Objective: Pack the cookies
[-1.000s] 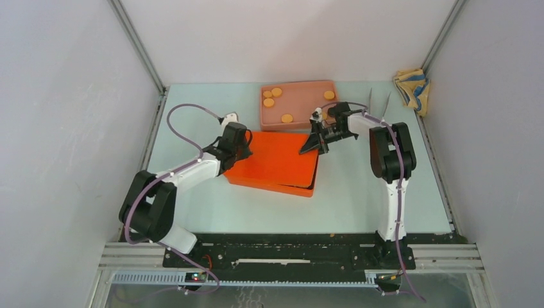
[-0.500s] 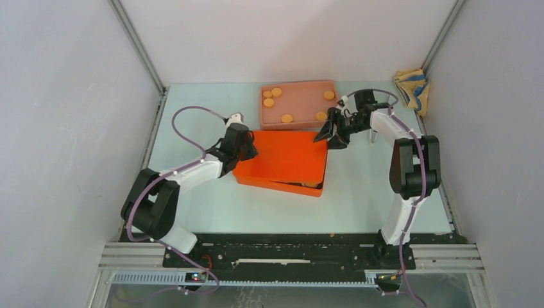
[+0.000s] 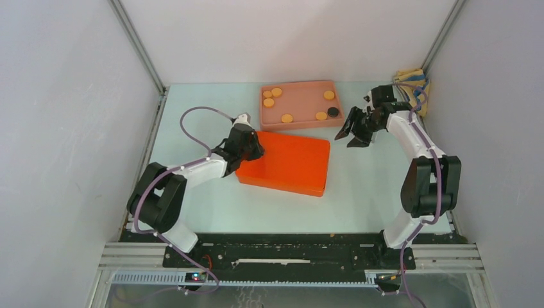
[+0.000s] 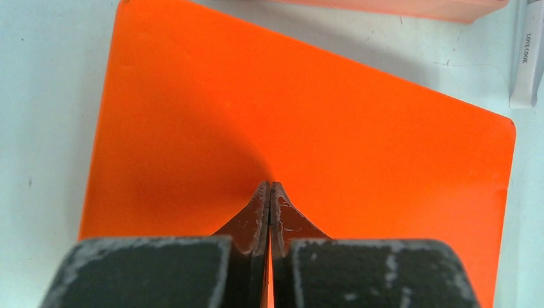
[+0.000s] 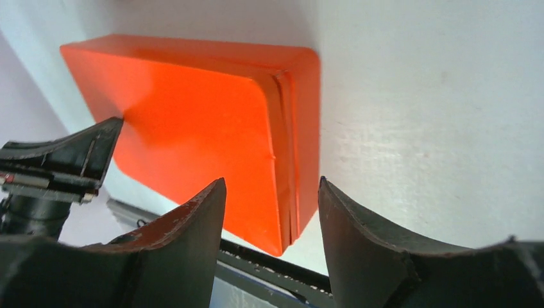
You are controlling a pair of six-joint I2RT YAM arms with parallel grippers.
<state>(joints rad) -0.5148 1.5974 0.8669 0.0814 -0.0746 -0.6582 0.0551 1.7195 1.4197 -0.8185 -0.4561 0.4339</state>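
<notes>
Next, my left gripper leaves the lid and first helps my right gripper turn the box's ends (image 3: 237, 174), because the orange box lies slanted (image 3: 296, 136) to the pink tray.
Several orange cookies (image 3: 287, 118) and one black cookie (image 3: 333, 111) lie in a pink tray (image 3: 301, 87) at the back of the table. In front of it sits an orange box (image 3: 285, 163) with its orange lid (image 4: 333, 122) lying flat on top. My left gripper (image 3: 253, 148) is shut, its tips (image 4: 270, 184) resting on the lid near the box's left side. Off the tray's right end, my right gripper (image 3: 351, 133) hangs open and empty above the table, pointing at the box (image 5: 212, 122); its fingers (image 5: 271, 181) hold nothing.
A yellow and blue cloth (image 3: 410, 83) lies in the back right corner. A white tool handle (image 4: 527, 58) lies on the table beyond the box. Grey walls enclose the table on three sides.
The right gripper opened, let go of the lid and drew back to the right. The lid now lies flat on the box, which slid right with the left gripper on it.
</notes>
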